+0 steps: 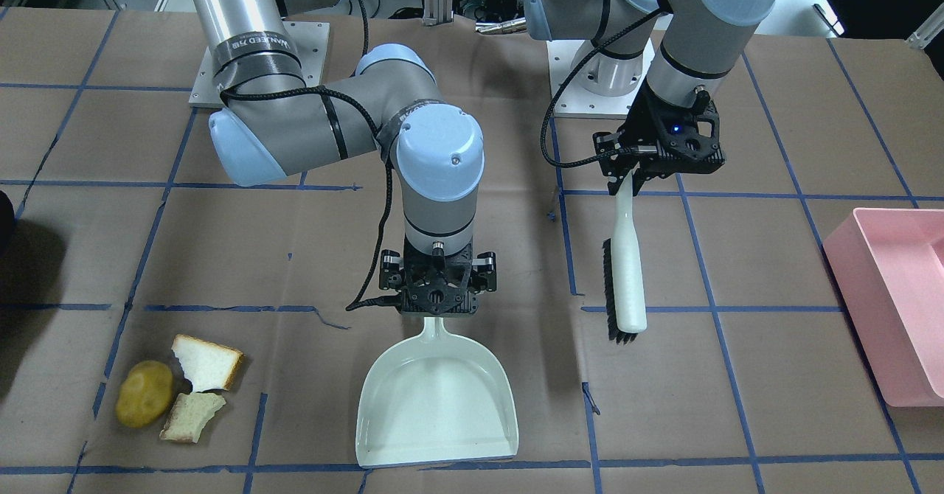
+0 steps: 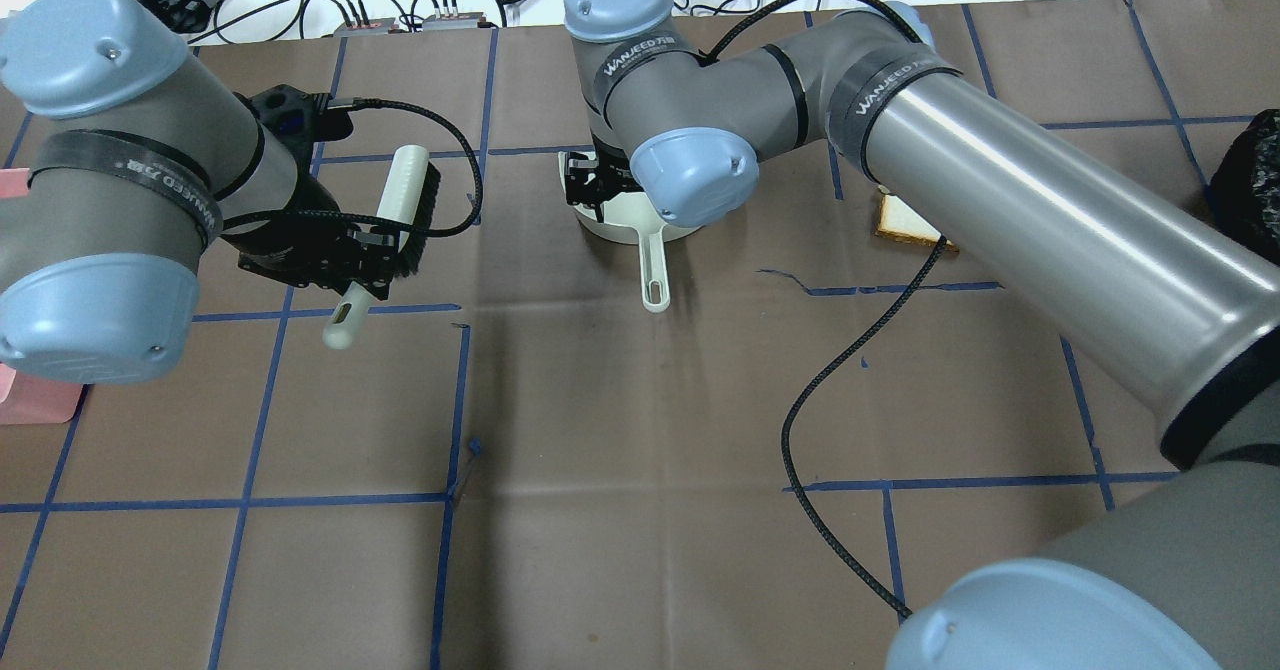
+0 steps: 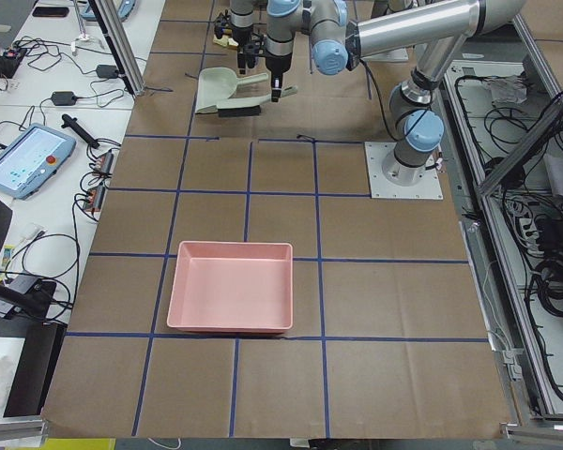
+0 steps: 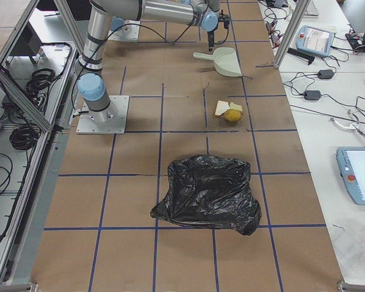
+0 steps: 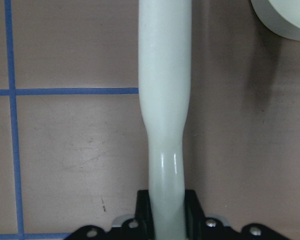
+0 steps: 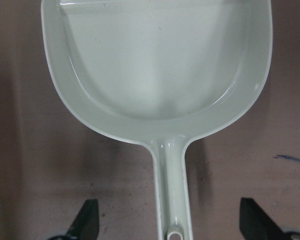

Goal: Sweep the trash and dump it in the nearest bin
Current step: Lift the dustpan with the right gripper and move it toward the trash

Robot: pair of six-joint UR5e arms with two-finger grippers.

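Note:
I expect the dustpan (image 1: 438, 397) to keep the lump and both bread pieces gathered inside when I lift it, because a raised side (image 6: 160, 127) curves around the dustpan's handle end.
The trash lies together on the brown table: a yellow-brown potato-like lump (image 1: 144, 393) and two torn bread pieces (image 1: 208, 362) (image 1: 192, 416). It also shows in the exterior right view (image 4: 233, 115). A pale green dustpan (image 1: 435, 402) lies flat to their side. My right gripper (image 1: 439, 310) is open, its jaws standing wide on either side of the dustpan handle (image 6: 172, 200). My left gripper (image 1: 634, 177) is shut on the handle of a pale brush with black bristles (image 1: 627, 273), held above the table. The clamped handle shows in the left wrist view (image 5: 165, 100).
A pink tray (image 1: 896, 310) sits at the table end on my left side. A black bag (image 4: 208, 193) sits beyond the trash at the end on my right side. Blue tape lines grid the table. A black cable (image 2: 850, 370) hangs from my right arm.

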